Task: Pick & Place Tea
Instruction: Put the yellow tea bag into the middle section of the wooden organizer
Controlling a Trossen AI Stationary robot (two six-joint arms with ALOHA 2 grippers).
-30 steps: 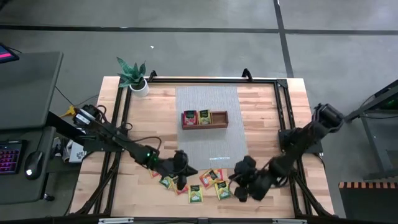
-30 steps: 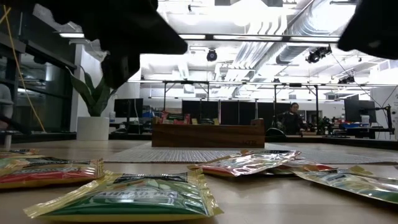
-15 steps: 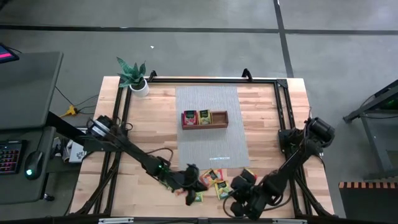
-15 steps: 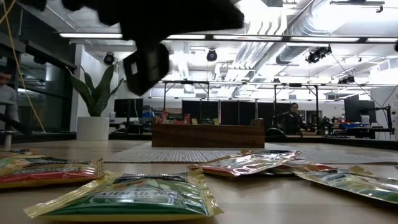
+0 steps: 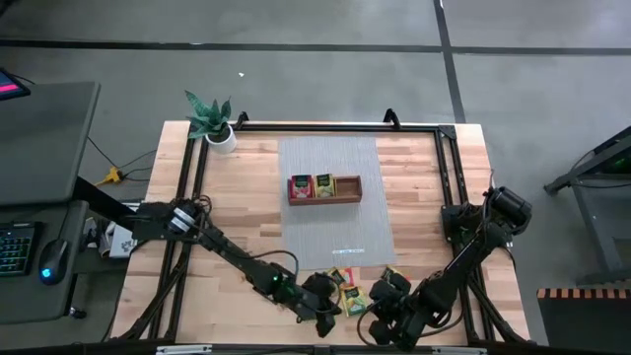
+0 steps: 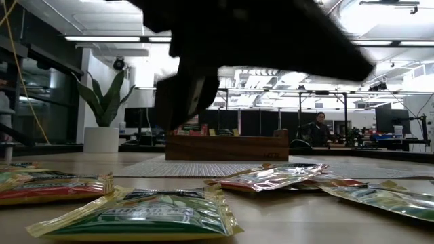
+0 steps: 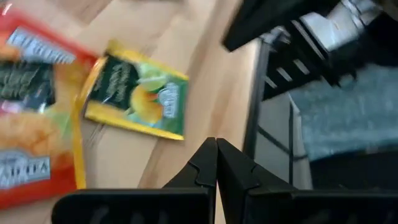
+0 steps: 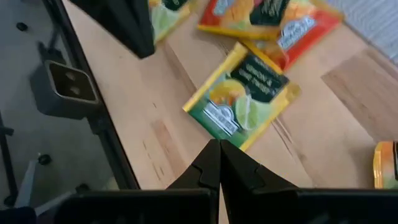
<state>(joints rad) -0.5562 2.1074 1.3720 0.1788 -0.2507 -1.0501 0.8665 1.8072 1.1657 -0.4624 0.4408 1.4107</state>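
Observation:
The green packet (image 8: 242, 96) is lying flat next to my closed left gripper, so next my right gripper tilts it up by its near edge (image 8: 210, 126) so that my left gripper can take it.
Several small tea packets, red, yellow and green, lie flat on the wooden table near its front edge (image 5: 347, 288). The low view shows a green one (image 6: 146, 213) and a red one (image 6: 54, 186) lying flat. My left gripper (image 5: 323, 318) hovers shut just left of the pile, over the table near a green-yellow packet (image 7: 138, 99). My right gripper (image 5: 378, 325) hovers shut at the near edge, just short of a green packet (image 8: 242, 96). The brown wooden tray (image 5: 324, 201) stands at the table's middle on a grey mat, with packets in two compartments.
A potted plant (image 5: 212, 120) stands at the far left corner. A black frame rail (image 5: 296, 126) runs round the table, and its near post shows close to both grippers (image 8: 68, 87). The grey mat (image 5: 330, 237) lies between tray and pile. The two grippers are close together.
My left gripper has swung toward the table's right and near edge, sinking a little and rolling, and now hangs beside the right gripper. My right gripper has drawn back toward the near edge and dipped. Both stay shut.

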